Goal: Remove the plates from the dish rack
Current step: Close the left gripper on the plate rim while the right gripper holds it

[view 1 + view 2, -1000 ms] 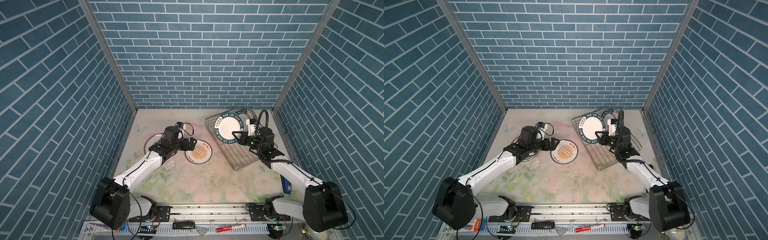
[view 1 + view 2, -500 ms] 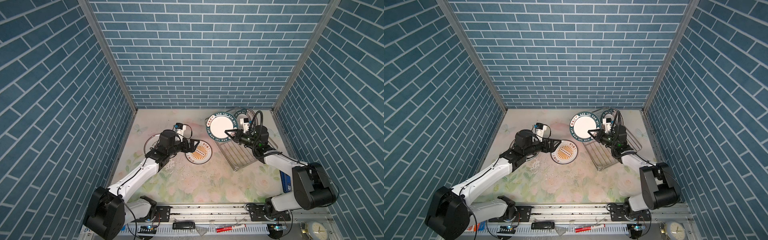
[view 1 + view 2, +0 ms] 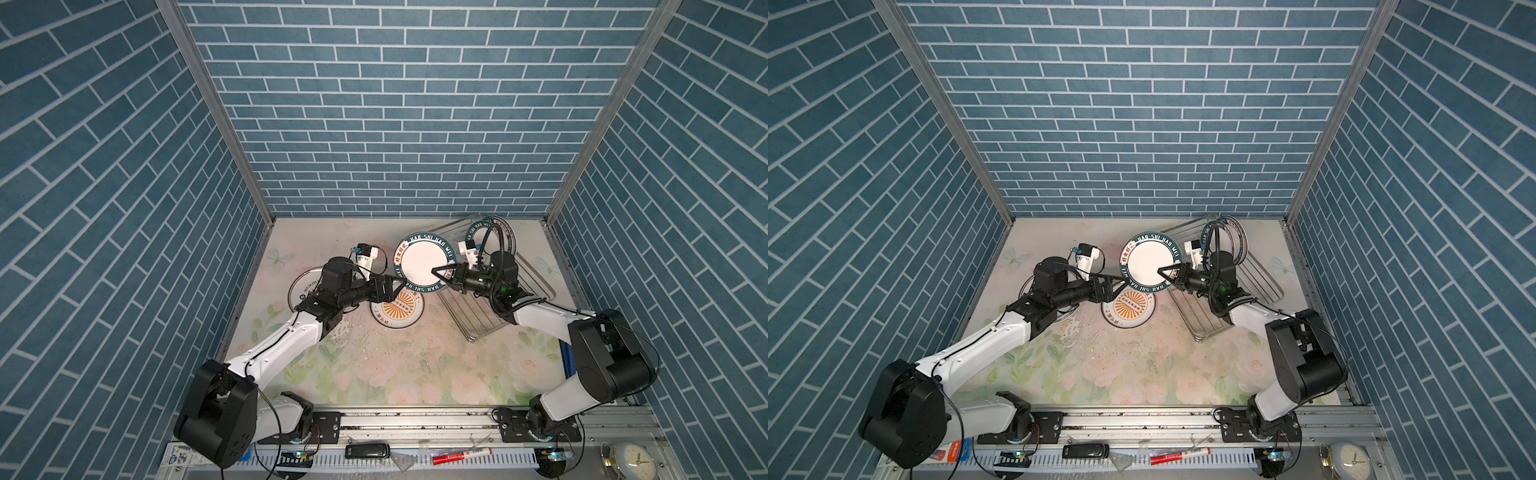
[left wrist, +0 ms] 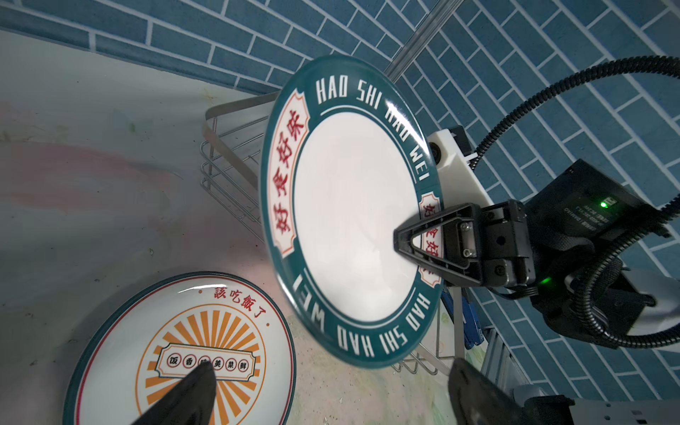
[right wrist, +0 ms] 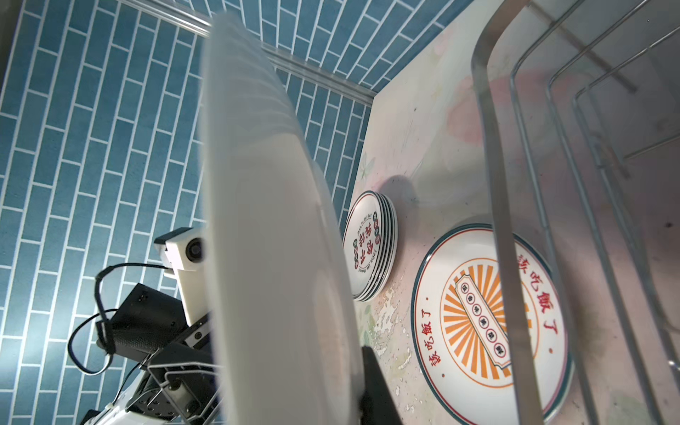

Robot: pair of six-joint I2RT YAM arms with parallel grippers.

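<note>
The robot's right gripper is holding the green-rimmed plate upright at its rack side (image 3: 453, 255), so the left gripper should take hold of the opposite rim (image 3: 397, 264) and lay the green-rimmed plate down on the sunburst plate.
My right gripper (image 3: 441, 274) is shut on the right rim of a white plate with a dark green lettered rim (image 3: 420, 266) (image 4: 353, 220), holding it tilted in the air to the left of the dish rack (image 3: 536, 286). Its finger (image 5: 373, 371) presses the plate's face (image 5: 279, 257). My left gripper (image 3: 398, 286) (image 4: 331, 371) is open, its fingers on either side of the plate's lower-left rim without gripping. More green-rimmed plates (image 3: 500, 232) stand at the rack's far end. An orange sunburst plate (image 3: 397, 312) lies flat below.
A stack of several red-character plates (image 3: 300, 286) (image 5: 371, 246) lies on the table under my left arm. A blue object (image 3: 562, 353) lies by the right wall. Brick walls close in three sides. Tools and a clock (image 3: 633, 461) sit on the front rail.
My right gripper has carried the green-rimmed plate out of the rack and to the left. My left gripper, still open, has risen and reached right to the plate's rim.
</note>
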